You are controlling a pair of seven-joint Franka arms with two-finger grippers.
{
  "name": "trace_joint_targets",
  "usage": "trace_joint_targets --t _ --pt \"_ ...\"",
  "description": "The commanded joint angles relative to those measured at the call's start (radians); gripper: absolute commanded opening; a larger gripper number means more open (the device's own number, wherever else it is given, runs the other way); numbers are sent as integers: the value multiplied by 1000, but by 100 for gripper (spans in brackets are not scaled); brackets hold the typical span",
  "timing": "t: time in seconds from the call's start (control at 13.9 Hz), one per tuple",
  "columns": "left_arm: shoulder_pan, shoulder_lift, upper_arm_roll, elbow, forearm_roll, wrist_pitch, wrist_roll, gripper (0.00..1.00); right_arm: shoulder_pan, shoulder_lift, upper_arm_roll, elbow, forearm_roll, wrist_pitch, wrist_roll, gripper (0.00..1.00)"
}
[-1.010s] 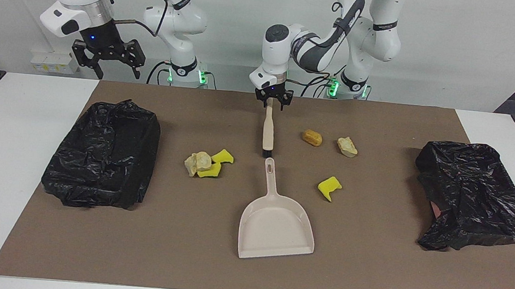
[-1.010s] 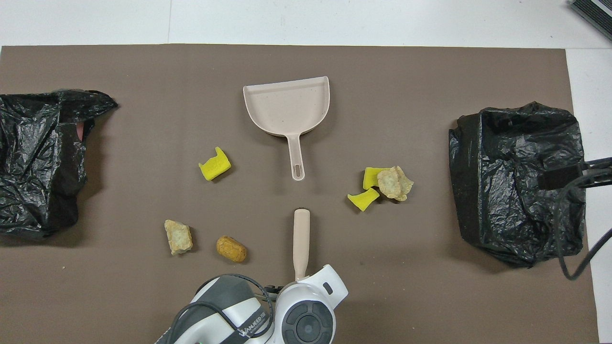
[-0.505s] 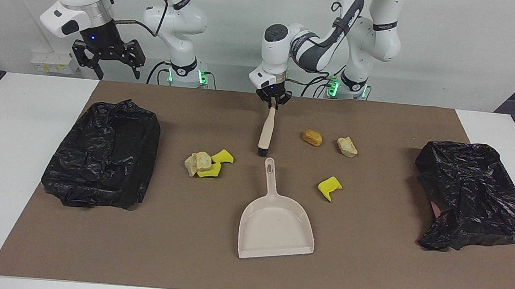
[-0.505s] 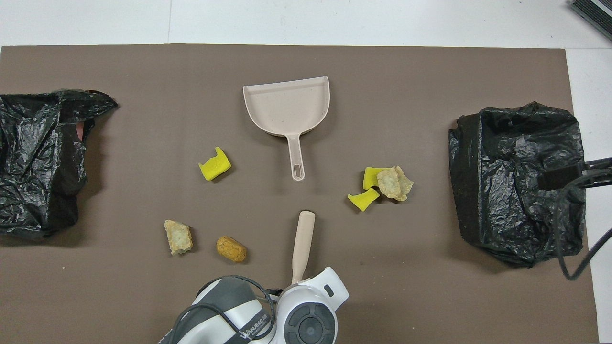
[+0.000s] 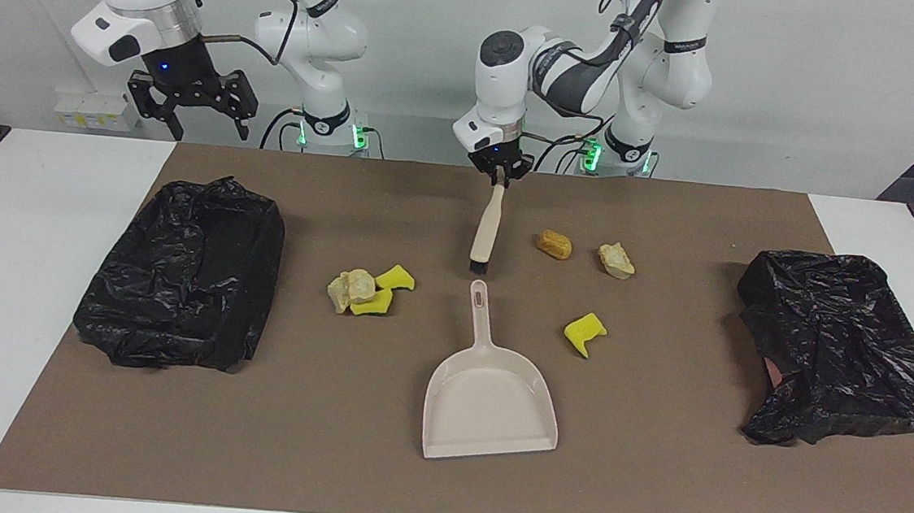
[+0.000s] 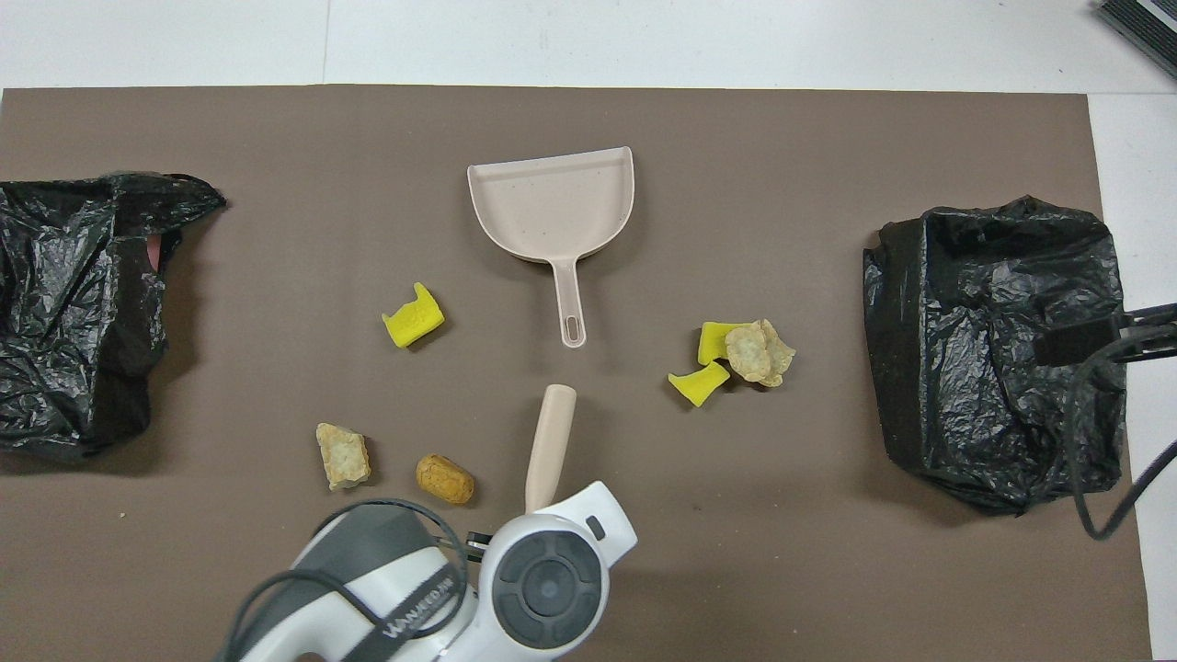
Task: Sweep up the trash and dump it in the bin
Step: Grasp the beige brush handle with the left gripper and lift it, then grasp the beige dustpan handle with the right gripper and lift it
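My right gripper is moving with its fingers open, and the dustpan's handle (image 6: 565, 289) faces me, clear of the trash. The gripper should keep going to the handle's end (image 6: 573, 330) and close there.
My left gripper (image 5: 499, 178) is shut on the handle end of a beige brush (image 5: 485, 230) (image 6: 550, 439). The brush hangs tilted, with its black bristles (image 5: 477, 268) low over the mat just short of the dustpan's handle. Trash lies scattered: an orange-brown lump (image 5: 554, 244) (image 6: 445, 479), a beige foam lump (image 5: 616, 260) (image 6: 343, 454), a yellow sponge piece (image 5: 584, 332) (image 6: 413, 318), and a clump of beige foam with yellow pieces (image 5: 360, 290) (image 6: 745, 354). My right gripper (image 5: 191, 105) waits open, high over the right arm's end of the table.
The beige dustpan (image 5: 447, 386) (image 6: 515, 184) lies mid-mat, handle toward the robots. A black-bagged bin (image 5: 186, 272) (image 6: 998, 349) stands at the right arm's end. A crumpled black bag (image 5: 841, 348) (image 6: 74, 303) lies at the left arm's end. A brown mat (image 5: 327, 458) covers the table.
My left gripper closed on the brush handle, then rose and shifted toward the left arm's end, tilting the brush. The right arm and the trash have not moved.
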Motion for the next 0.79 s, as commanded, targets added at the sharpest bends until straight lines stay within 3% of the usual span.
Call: trace_joint_targets --t 0.0,0.36,0.72 --pt "136 -79 -2 -8 60 -73 89 0 -11 -5 47 -15 10 12 3 100" --pt "387 -84 -4 -11 129 -74 175 0 -11 114 246 -3 28 158 274 100" --pt "585 -95 -4 -54 132 -71 184 0 12 389 455 129 -11 312 581 100"
